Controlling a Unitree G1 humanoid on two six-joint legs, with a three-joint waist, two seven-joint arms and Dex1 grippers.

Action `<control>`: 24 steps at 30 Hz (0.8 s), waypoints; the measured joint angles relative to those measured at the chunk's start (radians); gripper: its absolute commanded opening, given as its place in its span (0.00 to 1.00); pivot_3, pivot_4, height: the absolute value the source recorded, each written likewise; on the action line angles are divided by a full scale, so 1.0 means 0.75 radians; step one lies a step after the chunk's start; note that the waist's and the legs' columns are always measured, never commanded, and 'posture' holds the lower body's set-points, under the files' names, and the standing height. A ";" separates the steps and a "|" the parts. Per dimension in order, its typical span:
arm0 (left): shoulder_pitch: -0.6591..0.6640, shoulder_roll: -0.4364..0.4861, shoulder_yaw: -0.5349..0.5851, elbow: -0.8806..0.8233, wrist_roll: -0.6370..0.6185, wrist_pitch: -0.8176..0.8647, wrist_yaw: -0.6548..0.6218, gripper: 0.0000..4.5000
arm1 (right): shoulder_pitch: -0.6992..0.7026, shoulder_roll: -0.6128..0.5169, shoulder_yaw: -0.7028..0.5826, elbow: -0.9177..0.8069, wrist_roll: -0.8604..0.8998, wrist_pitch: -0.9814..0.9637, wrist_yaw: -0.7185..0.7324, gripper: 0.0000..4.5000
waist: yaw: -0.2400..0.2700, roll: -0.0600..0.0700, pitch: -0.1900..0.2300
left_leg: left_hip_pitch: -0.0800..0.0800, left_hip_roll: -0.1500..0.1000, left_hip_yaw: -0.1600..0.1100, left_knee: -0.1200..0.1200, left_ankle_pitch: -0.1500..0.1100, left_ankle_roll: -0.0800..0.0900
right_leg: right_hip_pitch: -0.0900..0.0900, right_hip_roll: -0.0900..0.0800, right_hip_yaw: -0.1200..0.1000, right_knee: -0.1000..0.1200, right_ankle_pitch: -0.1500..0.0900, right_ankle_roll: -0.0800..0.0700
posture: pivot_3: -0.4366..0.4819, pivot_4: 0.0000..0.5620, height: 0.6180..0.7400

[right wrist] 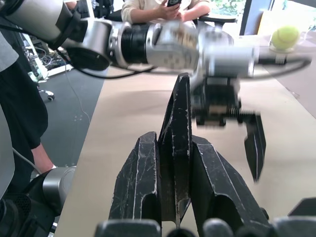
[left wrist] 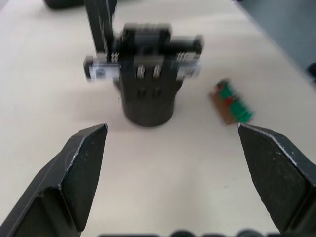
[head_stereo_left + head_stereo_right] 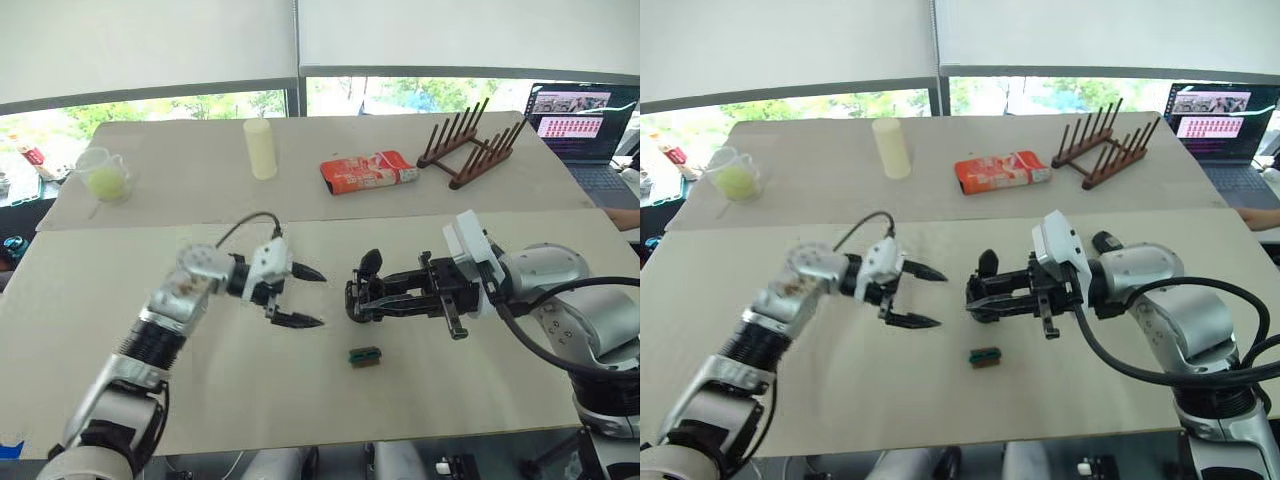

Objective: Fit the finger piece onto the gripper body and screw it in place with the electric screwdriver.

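Note:
The gripper body has an empty mount (image 2: 190, 46) opposite its upright finger, so the finger piece will remain standing there unscrewed when the robot fits it.
The gripper body (image 3: 362, 292) stands on the table between my two grippers, its pointed black finger up; the left wrist view shows its rounded base (image 2: 148, 96) and side rods. My left gripper (image 3: 303, 297) is open a little to the body's left, its fingers spread wide and holding nothing. From the right, my right gripper (image 3: 400, 292) reaches in, shut on a thin black wedge, the finger piece (image 1: 178, 123), whose point faces the body. Whether the piece touches the body I cannot tell. The electric screwdriver is partly in view behind my right arm.
A small green block (image 3: 365, 357) lies just in front of the body. On the far table stand a red packet (image 3: 368, 172), a wooden rack (image 3: 470, 145), a pale cylinder (image 3: 261, 148) and a cup (image 3: 105, 178). A laptop (image 3: 585, 125) sits far right.

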 measured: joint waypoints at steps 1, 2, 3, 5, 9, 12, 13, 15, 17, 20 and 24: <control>0.006 -0.027 -0.009 0.042 0.032 -0.061 0.023 1.00 | 0.010 0.000 -0.001 -0.008 0.001 0.000 -0.010 0.08 | 0.003 0.000 0.000 | 0.000 0.000 0.000 0.000 0.000 0.000 | 0.000 -0.001 0.000 0.000 0.000 0.000 | 0.48 0.27 1.00; 0.011 -0.043 -0.017 0.072 0.060 -0.104 0.036 1.00 | 0.016 0.000 -0.001 -0.015 0.002 0.000 -0.014 0.08 | 0.004 0.000 0.000 | 0.000 -0.001 0.000 0.000 0.000 0.000 | 0.000 -0.001 0.001 0.000 0.000 0.000 | 0.48 0.27 1.00; 0.014 -0.066 -0.026 0.113 0.090 -0.160 0.043 1.00 | 0.036 -0.001 -0.010 -0.025 0.007 0.003 -0.029 0.08 | 0.004 0.000 0.000 | 0.000 -0.001 0.000 0.000 0.000 0.001 | 0.000 -0.003 0.001 0.000 0.000 0.000 | 0.48 0.27 1.00; 0.019 -0.109 -0.032 0.167 0.123 -0.224 0.059 1.00 | 0.070 -0.008 -0.014 -0.030 0.016 0.008 -0.045 0.08 | 0.006 0.000 0.000 | 0.000 -0.001 0.000 0.000 0.000 0.001 | 0.000 -0.002 0.001 0.000 0.000 0.000 | 0.48 0.27 1.00; 0.012 -0.209 -0.038 0.238 0.170 -0.259 0.114 1.00 | 0.110 -0.025 -0.018 -0.044 0.022 0.009 -0.062 0.08 | 0.007 0.000 0.000 | 0.000 -0.001 0.000 0.000 -0.001 0.001 | 0.000 -0.003 0.002 0.001 0.000 0.000 | 0.48 0.27 1.00; 0.001 -0.270 -0.041 0.278 0.186 -0.281 0.144 1.00 | 0.115 -0.031 -0.020 -0.047 0.027 0.014 -0.078 0.08 | 0.008 0.000 0.000 | 0.000 0.000 0.000 0.001 -0.001 0.001 | 0.000 -0.003 0.002 0.001 0.000 0.000 | 0.48 0.27 1.00; -0.001 -0.290 -0.042 0.287 0.190 -0.280 0.154 1.00 | 0.118 -0.033 -0.020 -0.047 0.027 0.014 -0.088 0.08 | 0.008 0.000 0.000 | 0.000 0.000 0.000 0.001 -0.001 0.001 | 0.000 -0.003 0.002 0.001 0.000 0.000 | 0.48 0.27 1.00; -0.001 -0.317 -0.044 0.292 0.194 -0.277 0.165 1.00 | 0.126 -0.035 -0.021 -0.048 0.027 0.016 -0.100 0.08 | 0.008 0.000 0.000 | 0.000 0.000 0.000 0.001 -0.001 0.001 | 0.000 -0.003 0.002 0.001 0.000 0.000 | 0.48 0.27 1.00; -0.001 -0.338 -0.046 0.295 0.198 -0.272 0.173 1.00 | 0.142 -0.037 -0.021 -0.049 0.027 0.019 -0.107 0.08 | 0.010 0.000 0.000 | 0.000 0.000 0.000 0.001 -0.001 0.002 | 0.000 -0.003 0.003 0.001 0.000 0.000 | 0.48 0.27 1.00; -0.003 -0.360 -0.040 0.309 0.197 -0.270 0.185 0.88 | 0.156 -0.038 -0.021 -0.050 0.027 0.020 -0.114 0.08 | 0.011 0.000 0.000 | 0.000 0.000 0.000 0.001 -0.001 0.002 | 0.000 -0.003 0.002 0.001 0.000 0.000 | 0.48 0.27 1.00; -0.033 -0.390 -0.010 0.389 0.172 -0.277 0.177 0.52 | 0.164 -0.039 -0.021 -0.045 0.020 0.015 -0.124 0.08 | 0.014 0.000 0.000 | 0.000 0.000 0.000 0.001 -0.001 0.002 | 0.000 -0.002 0.002 0.001 0.000 0.000 | 0.48 0.27 1.00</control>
